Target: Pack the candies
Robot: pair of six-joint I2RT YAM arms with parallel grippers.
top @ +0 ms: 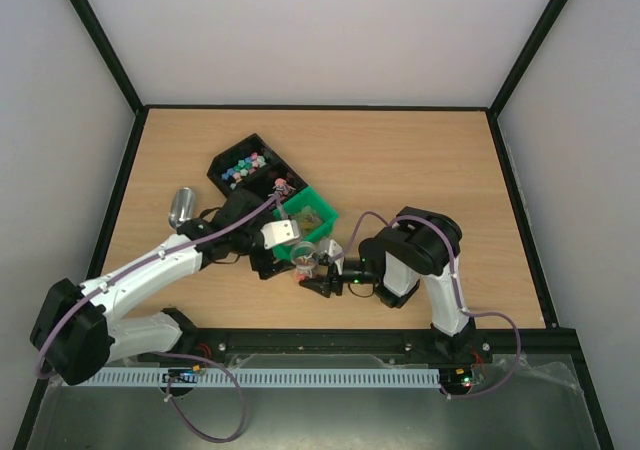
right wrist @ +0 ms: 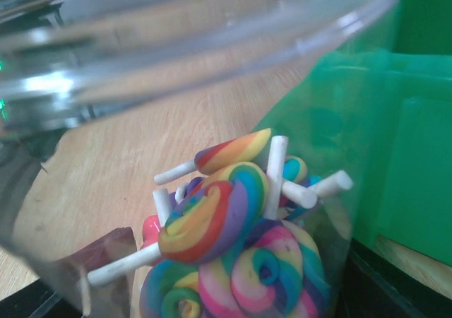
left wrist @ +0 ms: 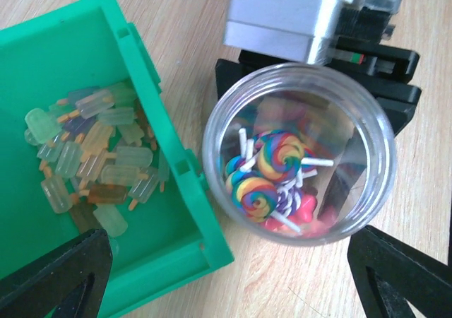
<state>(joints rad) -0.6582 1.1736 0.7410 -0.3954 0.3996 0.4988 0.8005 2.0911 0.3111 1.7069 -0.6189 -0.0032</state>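
Next, I steady the jar's side (left wrist: 229,208) with my left gripper while my right gripper opens and takes a deeper grip, because the jar (top: 304,258) sits shallow in my right gripper's fingers.
A clear jar (left wrist: 300,148) stands on the table and holds rainbow lollipop candies (left wrist: 272,164) and a few pink ones. My right gripper (top: 315,273) is shut on the jar; the jar wall fills the right wrist view, with the lollipops (right wrist: 233,226) close up. My left gripper (left wrist: 233,272) is open and empty, hovering above the jar and the corner of the green bin (left wrist: 169,155). That bin holds pale popsicle-shaped candies (left wrist: 92,155). Tiny wrapped candies (top: 243,166) in pink, blue and mixed colours lie in a black bin (top: 222,160).
A metal scoop (top: 182,205) lies on the table left of the bins. The green bin (top: 322,208) touches the black bin's near corner. Black-framed walls enclose the table on three sides.
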